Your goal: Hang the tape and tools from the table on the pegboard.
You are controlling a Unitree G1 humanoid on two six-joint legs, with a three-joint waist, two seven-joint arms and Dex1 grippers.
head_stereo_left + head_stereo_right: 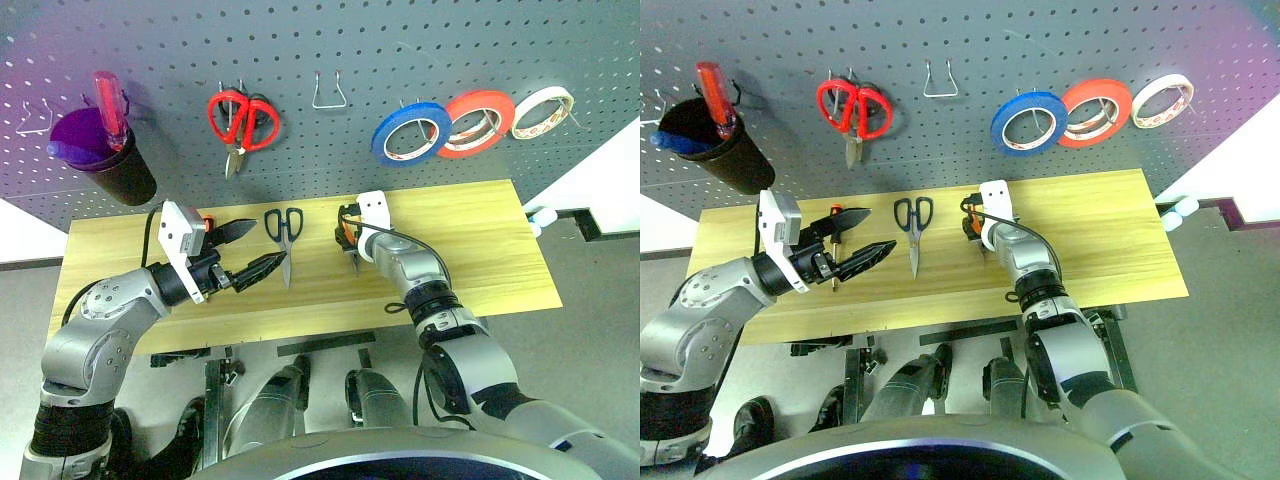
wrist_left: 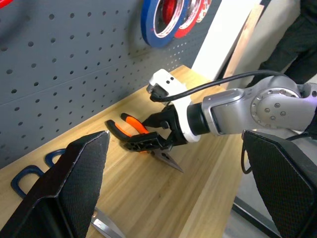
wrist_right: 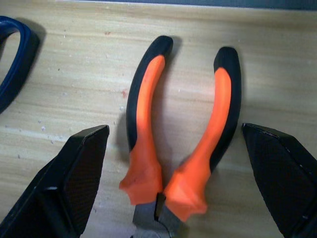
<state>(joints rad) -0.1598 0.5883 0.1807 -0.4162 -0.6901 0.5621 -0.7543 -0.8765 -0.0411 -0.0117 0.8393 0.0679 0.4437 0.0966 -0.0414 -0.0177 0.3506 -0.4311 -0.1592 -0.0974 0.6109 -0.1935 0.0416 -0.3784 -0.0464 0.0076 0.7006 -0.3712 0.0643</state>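
Note:
The orange handles of the pliers flare out (image 3: 164, 184) farther than the metal jaws (image 3: 154, 219), so the pliers will slide into the wire hook jaws first when the robot lowers them.
The pliers (image 3: 148, 119), with orange-and-black handles, lie on the table (image 1: 470, 250) with their handles toward the pegboard (image 1: 350, 40). My right gripper (image 1: 349, 243) is open and low over them, one finger on each side of the handles near the pivot. The dark blue-handled scissors (image 1: 284, 228) lie flat to the left of the pliers. My left gripper (image 1: 268, 243) hovers open above the table beside the scissors, holding nothing. A small red-and-black screwdriver (image 1: 834, 216) is partly hidden behind it. The blue tape (image 1: 412, 133) hangs on a pegboard hook.
On the pegboard hang red-handled scissors (image 1: 242, 120), a red-orange roll (image 1: 478, 122), a cream-white roll (image 1: 543, 110) and an empty wire hook (image 1: 329, 92). A dark cup (image 1: 105, 165) at the left holds a red screwdriver (image 1: 108, 105). The table's right half is bare wood.

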